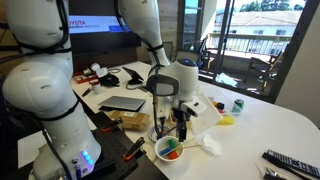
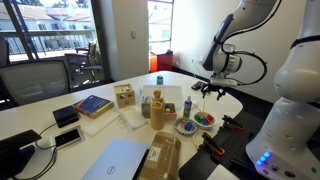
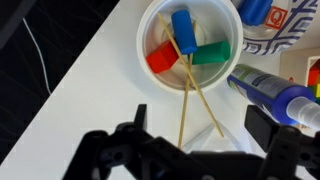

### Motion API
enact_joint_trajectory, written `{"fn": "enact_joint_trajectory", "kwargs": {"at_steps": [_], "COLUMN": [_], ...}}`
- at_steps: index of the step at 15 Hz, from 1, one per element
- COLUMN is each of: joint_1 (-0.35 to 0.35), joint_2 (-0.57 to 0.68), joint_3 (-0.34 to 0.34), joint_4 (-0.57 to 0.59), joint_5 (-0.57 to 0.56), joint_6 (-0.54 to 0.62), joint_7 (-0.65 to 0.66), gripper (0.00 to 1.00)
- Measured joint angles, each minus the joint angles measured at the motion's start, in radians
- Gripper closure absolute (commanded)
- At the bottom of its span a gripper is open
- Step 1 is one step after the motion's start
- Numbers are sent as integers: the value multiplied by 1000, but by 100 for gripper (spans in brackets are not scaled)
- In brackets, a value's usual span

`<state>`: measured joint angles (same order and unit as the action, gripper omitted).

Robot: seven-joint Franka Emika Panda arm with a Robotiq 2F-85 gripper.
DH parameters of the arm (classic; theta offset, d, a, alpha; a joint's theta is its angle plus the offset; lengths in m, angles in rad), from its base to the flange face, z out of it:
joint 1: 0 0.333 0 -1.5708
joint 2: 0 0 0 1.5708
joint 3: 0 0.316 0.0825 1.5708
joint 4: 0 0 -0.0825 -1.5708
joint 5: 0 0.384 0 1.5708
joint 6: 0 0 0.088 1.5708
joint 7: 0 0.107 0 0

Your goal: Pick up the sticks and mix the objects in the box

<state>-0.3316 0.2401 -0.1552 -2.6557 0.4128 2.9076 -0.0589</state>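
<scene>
The robot's gripper has both free stick ends (image 3: pixel 183 124) between its open fingers. It should go down next beside the white bowl's rim (image 3: pixel 190 90) until it can close on both sticks together.
In the wrist view the white bowl (image 3: pixel 189 42) holds a red, a blue and a green piece (image 3: pixel 183 30). Two thin tan sticks (image 3: pixel 187 95) lean out of the bowl, their free ends spread towards me over the table and the white paper. My gripper (image 3: pixel 198 120) is open, with one finger on each side of the stick ends and touching neither. In both exterior views the gripper (image 1: pixel 175 122) (image 2: pixel 212 95) hangs well above the bowl (image 1: pixel 168 150) (image 2: pixel 205 120) and off to one side of it.
A blue bottle-like item (image 3: pixel 265 92) lies right of the sticks, below a blue-patterned dish (image 3: pixel 285 20). Crumpled white paper (image 1: pixel 210 143) lies beside the bowl. A laptop (image 1: pixel 125 103), a remote (image 1: pixel 290 162), a green cup (image 1: pixel 238 104) and a wooden block (image 2: pixel 157 108) also stand on the table.
</scene>
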Motion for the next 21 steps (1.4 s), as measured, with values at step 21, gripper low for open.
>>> {"fn": "enact_joint_trajectory", "kwargs": {"at_steps": [21], "joint_1": [-59], "joint_2": [436], "joint_3": [100], "joint_4": [322], "joint_5": [-56], "joint_6": [105], "joint_7": [12], "gripper": [0]}}
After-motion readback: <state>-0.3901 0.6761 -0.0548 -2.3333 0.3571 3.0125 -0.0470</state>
